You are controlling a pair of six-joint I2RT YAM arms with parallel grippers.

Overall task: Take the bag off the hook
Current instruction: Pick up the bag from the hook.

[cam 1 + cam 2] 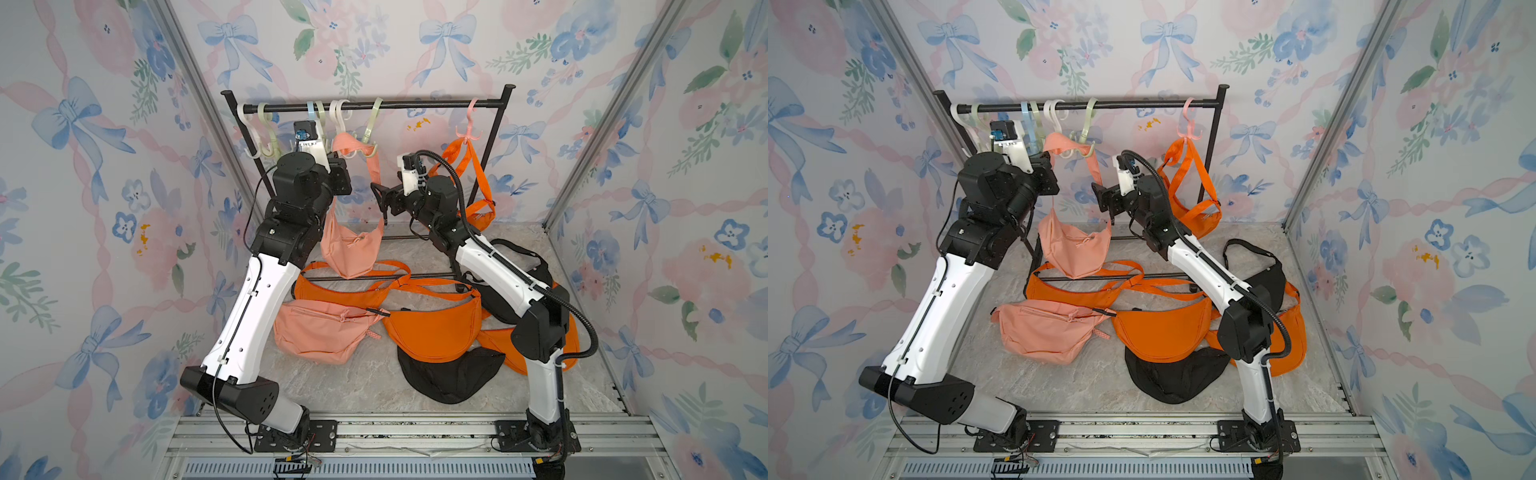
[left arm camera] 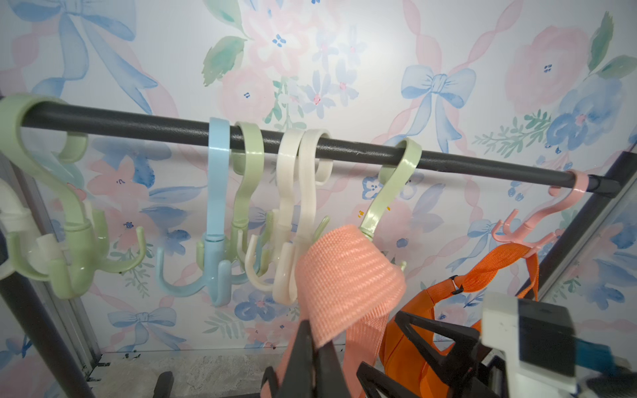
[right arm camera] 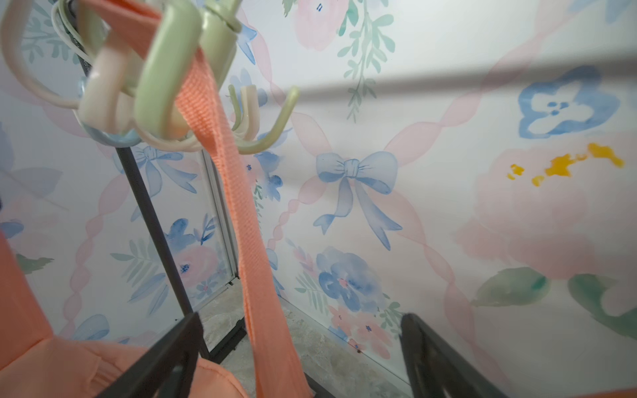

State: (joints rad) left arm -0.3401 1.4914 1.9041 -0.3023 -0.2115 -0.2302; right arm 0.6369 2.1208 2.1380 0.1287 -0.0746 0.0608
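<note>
The bag's strap over the pale green hook's prong (image 1: 372, 149) has only my left gripper on it. My right gripper should take hold of the strap's other run (image 1: 374, 168) before both grippers lift the strap clear.
A salmon bag (image 1: 353, 245) (image 1: 1075, 245) hangs by its strap (image 2: 344, 272) from a pale green hook (image 1: 372, 124) (image 2: 393, 182) on the black rail (image 1: 415, 104). My left gripper (image 2: 315, 330) is shut on the strap just below the hook, where the webbing folds over a prong. In both top views my right gripper (image 1: 380, 203) (image 1: 1104, 203) stands open beside the bag's right-hand strap run. The right wrist view has that strap (image 3: 234, 193) dropping from the green hook (image 3: 162, 69) down between the open fingers of the right gripper (image 3: 301, 318), nearer one finger.
An orange bag (image 1: 482, 212) hangs from a pink hook (image 1: 469, 133) at the rail's right end. Several bare hooks (image 1: 266, 124) crowd the rail's left part. On the floor lie a salmon bag (image 1: 324, 332), orange bags (image 1: 432, 328) and two black bags (image 1: 449, 374).
</note>
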